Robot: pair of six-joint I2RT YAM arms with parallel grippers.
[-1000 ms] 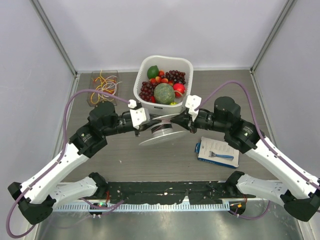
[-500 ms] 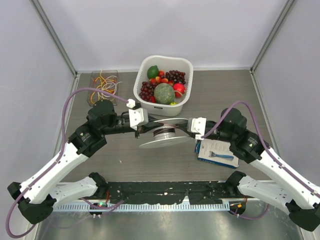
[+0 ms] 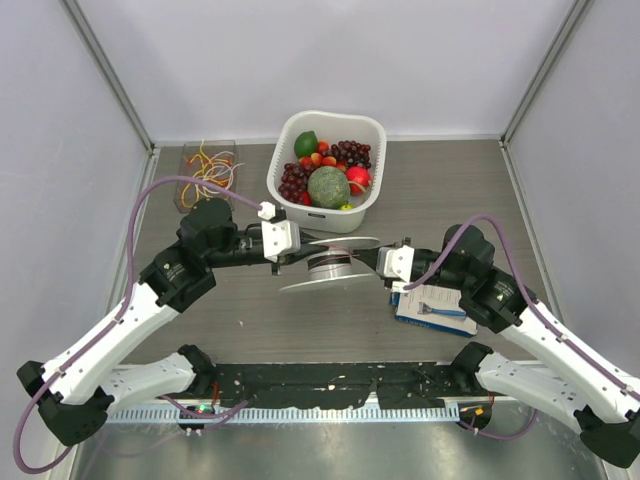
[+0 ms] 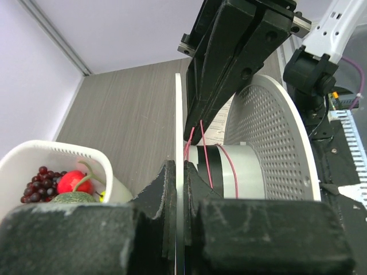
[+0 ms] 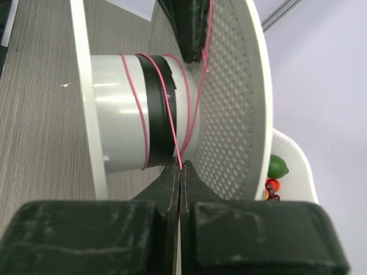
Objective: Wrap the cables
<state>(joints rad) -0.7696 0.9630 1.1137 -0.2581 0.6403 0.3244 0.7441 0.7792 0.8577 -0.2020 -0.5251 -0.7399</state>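
Note:
The red cable circles the spool's middle (image 5: pixel 136 112) inside both spool edges, so my right gripper should keep gripping that piece until the spool reaches the tabletop (image 3: pixel 320 308), then release.
A white spool (image 3: pixel 328 262) with perforated flanges and a black-banded hub hangs between my arms. My left gripper (image 3: pixel 292 250) is shut on its thin flange edge (image 4: pixel 179 189). A thin red cable (image 5: pixel 166 109) runs in a few turns around the hub (image 4: pixel 229 172). My right gripper (image 3: pixel 378 260) is shut on that red cable right at the hub, its fingertips (image 5: pixel 184 177) pinching the strand. More cables (image 3: pixel 208 168), red, orange and yellow, lie tangled in a clear tray at the back left.
A white basket (image 3: pixel 372 190) of fruit stands just behind the spool. A white card with a blue razor (image 3: pixel 432 305) lies under my right arm. Grey walls close in on both sides.
My right gripper has turned a little and come down slightly, staying at the spool's right side. The spool and left gripper have barely moved.

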